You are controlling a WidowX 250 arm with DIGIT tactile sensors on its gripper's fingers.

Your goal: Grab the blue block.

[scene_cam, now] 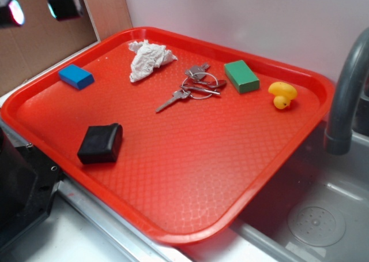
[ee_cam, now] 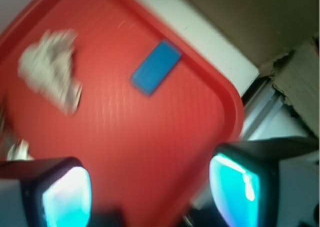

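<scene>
The red tray (scene_cam: 105, 64) is clear along both long sides of the blue block (scene_cam: 76, 76), so my open gripper should keep going down until its fingers are on either side of those long sides.
The blue block (scene_cam: 75, 76) lies flat on the red tray (scene_cam: 190, 175), close to its far left rim. From the wrist camera the blue block (ee_cam: 156, 67) appears blurred, well ahead of my gripper (ee_cam: 150, 192). My gripper (scene_cam: 37, 5) hangs high above the tray's left corner, only its two glowing pads showing at the top left of the exterior view. Its fingers (ee_cam: 67, 197) stand wide apart with nothing between them, so it is open.
Also on the tray: a crumpled white cloth (scene_cam: 147, 58), a bunch of keys (scene_cam: 193, 89), a green block (scene_cam: 241, 76), a yellow rubber duck (scene_cam: 282, 94) and a black pouch (scene_cam: 101, 143). A grey faucet (scene_cam: 346, 89) and sink lie right; cardboard (ee_cam: 300, 82) lies beyond the left rim.
</scene>
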